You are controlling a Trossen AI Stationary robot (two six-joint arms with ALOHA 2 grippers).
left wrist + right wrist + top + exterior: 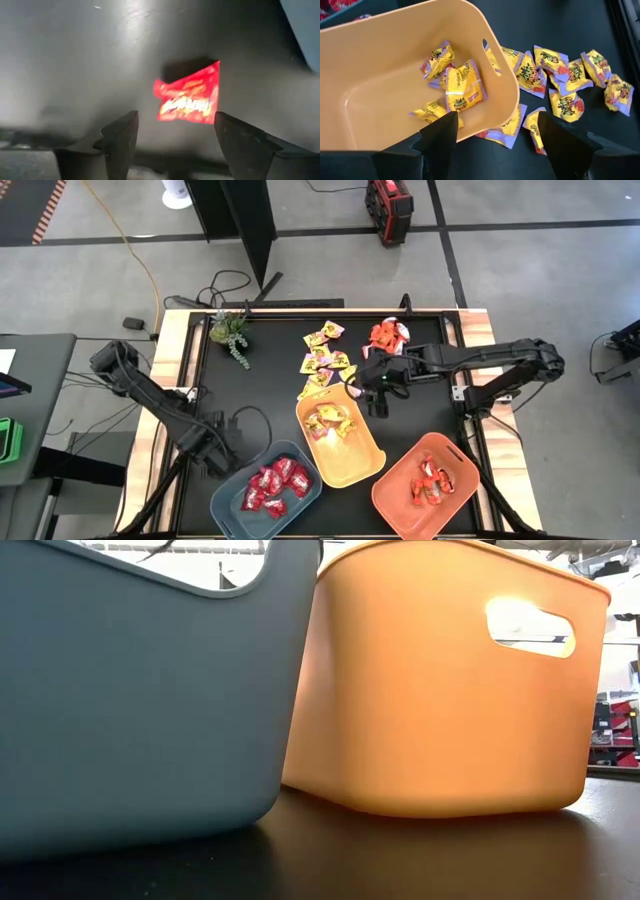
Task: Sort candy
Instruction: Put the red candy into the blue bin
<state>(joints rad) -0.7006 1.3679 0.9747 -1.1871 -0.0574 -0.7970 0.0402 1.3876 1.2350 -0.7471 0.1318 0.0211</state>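
Note:
The deep red candy [191, 96] lies by itself, lined up with my left gripper's open fingers, so I should keep lowering them until they straddle its near edge [186, 118].
My left gripper [214, 454] [176, 116] is open, low over the table just left of the blue-grey bin [226, 498]. One deep red candy [187, 97] shows beyond its fingers, untouched, with a shadow behind it. My right gripper [377, 394] [497, 117] is open above the far rim of the yellow bin [301, 416] [380, 55]. Yellow candies [455, 87] lie inside that bin. More yellow candies [325, 357] [565, 75] lie on the table beside it. Orange-red candies [388, 333] lie near the far edge. Red candies [275, 483] fill the blue-grey bin.
The orange bin [398, 483] at the near right holds orange-red candies [430, 480]. A green plant sprig [232, 335] lies at the far left of the black mat. In the low view only the walls of the blue-grey bin [130, 690] and a neighbouring bin [430, 700] show.

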